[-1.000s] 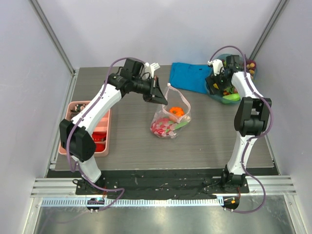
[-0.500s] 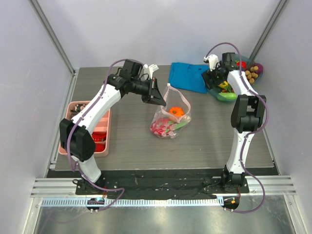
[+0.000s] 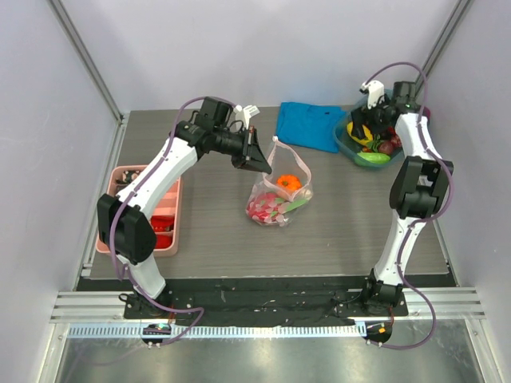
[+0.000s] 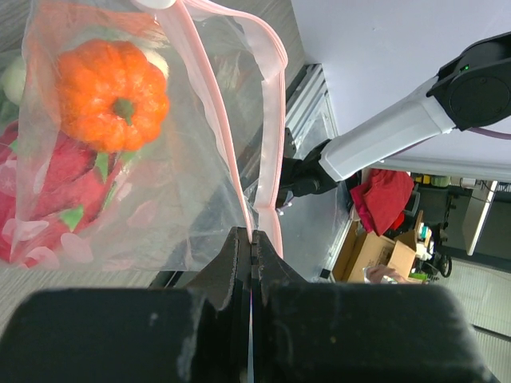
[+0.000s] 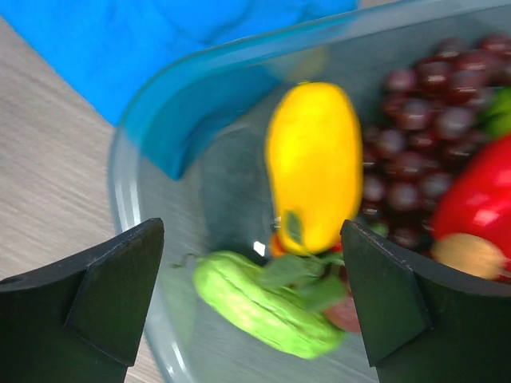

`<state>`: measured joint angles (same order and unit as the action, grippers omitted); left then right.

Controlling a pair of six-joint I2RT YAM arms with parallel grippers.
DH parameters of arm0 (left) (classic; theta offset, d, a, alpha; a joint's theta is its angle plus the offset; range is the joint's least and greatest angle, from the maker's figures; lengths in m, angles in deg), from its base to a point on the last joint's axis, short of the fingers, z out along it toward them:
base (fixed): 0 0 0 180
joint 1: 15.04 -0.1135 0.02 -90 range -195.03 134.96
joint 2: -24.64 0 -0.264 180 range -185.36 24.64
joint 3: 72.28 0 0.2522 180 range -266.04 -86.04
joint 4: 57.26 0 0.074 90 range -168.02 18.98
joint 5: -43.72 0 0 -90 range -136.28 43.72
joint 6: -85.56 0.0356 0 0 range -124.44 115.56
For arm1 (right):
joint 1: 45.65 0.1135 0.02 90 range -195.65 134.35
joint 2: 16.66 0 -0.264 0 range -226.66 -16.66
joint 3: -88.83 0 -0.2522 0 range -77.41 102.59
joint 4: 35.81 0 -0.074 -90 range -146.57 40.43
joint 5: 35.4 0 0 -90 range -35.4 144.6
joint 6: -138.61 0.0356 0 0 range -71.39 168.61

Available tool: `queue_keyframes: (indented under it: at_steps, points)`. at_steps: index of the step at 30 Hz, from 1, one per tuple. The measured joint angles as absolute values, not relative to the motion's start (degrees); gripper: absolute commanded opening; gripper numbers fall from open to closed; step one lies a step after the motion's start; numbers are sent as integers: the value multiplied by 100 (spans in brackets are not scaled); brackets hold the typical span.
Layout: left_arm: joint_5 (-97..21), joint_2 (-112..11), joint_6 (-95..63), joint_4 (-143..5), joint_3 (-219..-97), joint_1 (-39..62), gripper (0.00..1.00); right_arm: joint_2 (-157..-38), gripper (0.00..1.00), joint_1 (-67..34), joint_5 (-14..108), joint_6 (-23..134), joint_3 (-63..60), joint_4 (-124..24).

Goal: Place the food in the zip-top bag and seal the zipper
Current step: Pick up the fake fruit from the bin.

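Observation:
My gripper will find small round fruits hidden under the yellow fruit [image 5: 314,163] when it lifts the yellow fruit, because a red-orange edge [image 5: 277,245] peeks out from under there.
The clear zip-top bag [image 3: 279,197] hangs mid-table with an orange pumpkin [image 3: 289,183] and red and green food inside. My left gripper [image 3: 260,156] is shut on the bag's pink zipper [image 4: 271,120] at the mouth edge, holding it up; the left wrist view shows the pumpkin [image 4: 112,94] through the plastic. My right gripper [image 3: 366,132] hovers open over the teal bowl [image 3: 356,148]. Between and below its fingers [image 5: 120,295] lie a yellow fruit [image 5: 313,163] and a green pod [image 5: 263,307], untouched. Purple grapes [image 5: 431,88] and a red piece [image 5: 479,199] sit beside them.
A folded blue cloth [image 3: 311,124] lies at the back, left of the bowl. A pink compartment tray [image 3: 120,209] with red pieces sits at the left edge. Grey walls close the table on three sides.
My right arm has swung rightward and back, its gripper now pointing down into the bowl from the far side. The left gripper and the bag have stayed still.

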<state>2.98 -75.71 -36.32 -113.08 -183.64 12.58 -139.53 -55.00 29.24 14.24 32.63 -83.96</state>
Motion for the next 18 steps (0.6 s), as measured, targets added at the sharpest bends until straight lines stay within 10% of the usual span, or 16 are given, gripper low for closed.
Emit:
queue_keyframes:
  at_steps: [18]
  points:
    - [346,-7670,-3634,-11308,-18358,1214,0,-15546,91,-5545,3426,1583,4893,-8396]
